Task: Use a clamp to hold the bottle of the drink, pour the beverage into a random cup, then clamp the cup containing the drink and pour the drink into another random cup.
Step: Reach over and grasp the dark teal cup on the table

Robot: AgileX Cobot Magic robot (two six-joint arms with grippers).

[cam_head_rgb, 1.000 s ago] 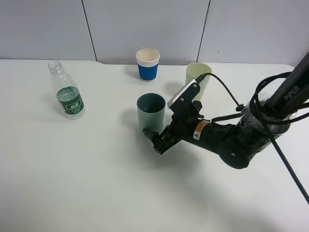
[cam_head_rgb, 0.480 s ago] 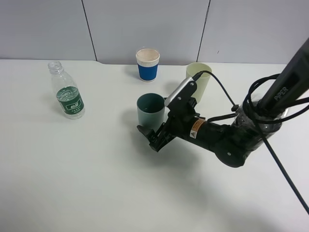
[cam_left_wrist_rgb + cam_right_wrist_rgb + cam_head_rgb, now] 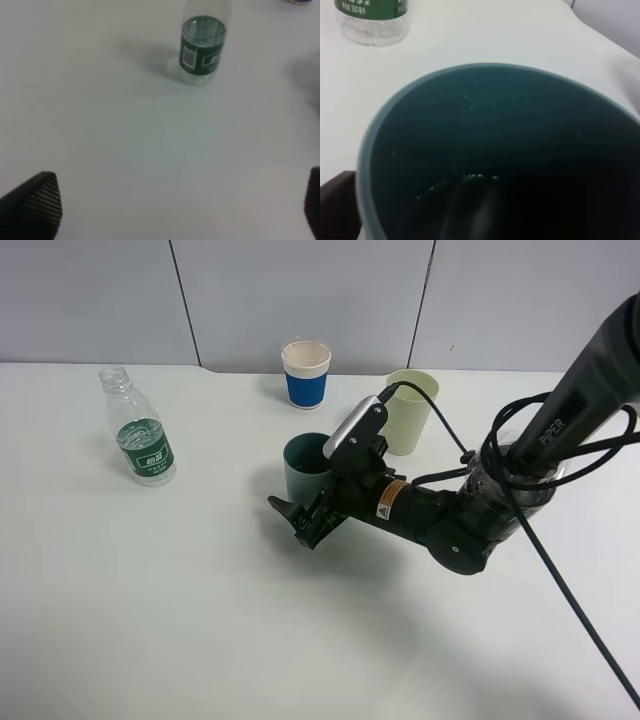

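Note:
Droplets are sticking to the inside of the teal cup (image 3: 308,470) and glints show low inside (image 3: 480,176), so clear beverage will run out of the teal cup when the robot tips it.
The short teal cup (image 3: 303,464) stands mid-table. It fills the right wrist view (image 3: 495,150), with droplets on its dark inner wall and a glint low inside; the beverage itself is hard to make out. My right gripper (image 3: 296,522) is open, low at the cup's near side, and one finger (image 3: 337,200) shows beside the wall. The tall pale green cup (image 3: 411,412) stands behind the arm. The bottle (image 3: 140,430) stands uncapped at the far left. In the left wrist view the bottle (image 3: 202,47) is well ahead of my open left gripper (image 3: 172,205).
A blue-sleeved white paper cup (image 3: 306,373) stands at the back centre. The right arm's black body and cables (image 3: 470,510) stretch across the table's right half. A grey panelled wall runs behind the white table (image 3: 200,620).
My right gripper has slid left and slightly forward, closing in on the teal cup until it overlaps the cup's near side. The bottle and cups have not moved.

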